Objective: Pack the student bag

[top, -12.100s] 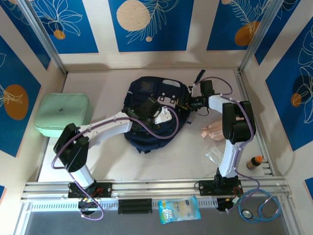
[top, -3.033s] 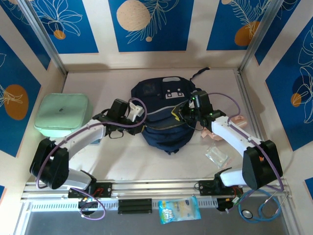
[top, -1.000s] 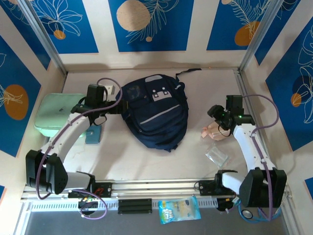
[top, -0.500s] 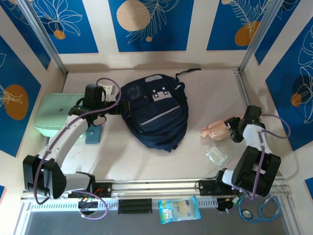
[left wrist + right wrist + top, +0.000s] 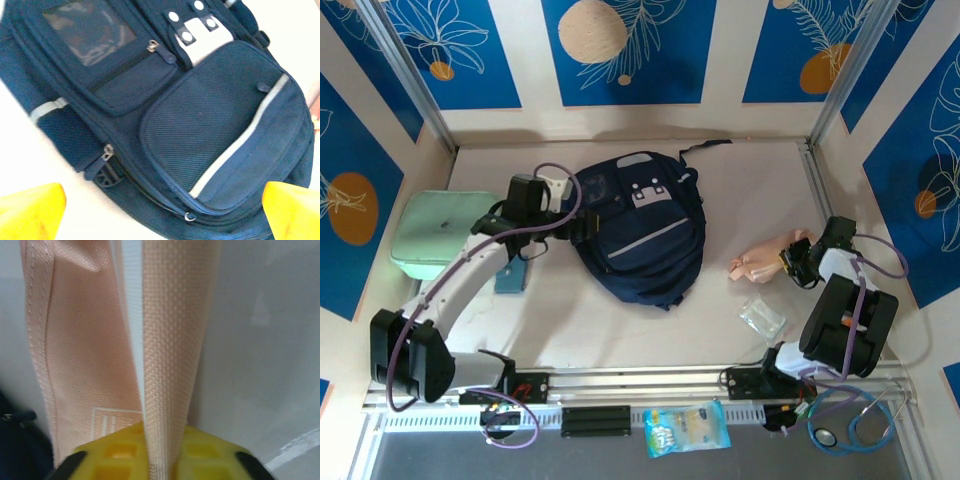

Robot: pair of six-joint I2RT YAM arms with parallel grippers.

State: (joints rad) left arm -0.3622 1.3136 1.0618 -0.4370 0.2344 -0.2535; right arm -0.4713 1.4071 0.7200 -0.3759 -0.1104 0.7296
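Observation:
The bag's front panel point(image 5: 642, 232) is lying flat across the bag's opening. Next, my left gripper raises the panel's edge point(image 5: 665, 262) before my right gripper puts the peach pouch inside.
The student bag point(image 5: 642, 232), a dark navy backpack with a grey-white patch point(image 5: 648, 193), lies flat mid-table. Its front pockets and zip pulls show in the left wrist view point(image 5: 210, 125). My left gripper point(image 5: 578, 224) hovers at the bag's left side, open, its yellow fingertips point(image 5: 31, 210) spread wide over the bag's lower zipper with nothing between them. My right gripper point(image 5: 793, 263) sits at the right of the table, shut on a peach fabric pouch point(image 5: 758, 262). A fold of that pouch point(image 5: 170, 350) is pinched between its yellow fingers point(image 5: 120, 452).
A mint green case point(image 5: 448, 232) rests at the left wall, with a small blue block point(image 5: 509, 277) beside it. A clear plastic packet point(image 5: 762, 318) lies near the right arm's base. A snack packet point(image 5: 687, 428) and a stethoscope point(image 5: 850, 422) sit on the front rail.
The right arm pulled back to the right side and closed on the peach pouch. The left gripper shifted slightly right, closer to the bag. The bag was turned.

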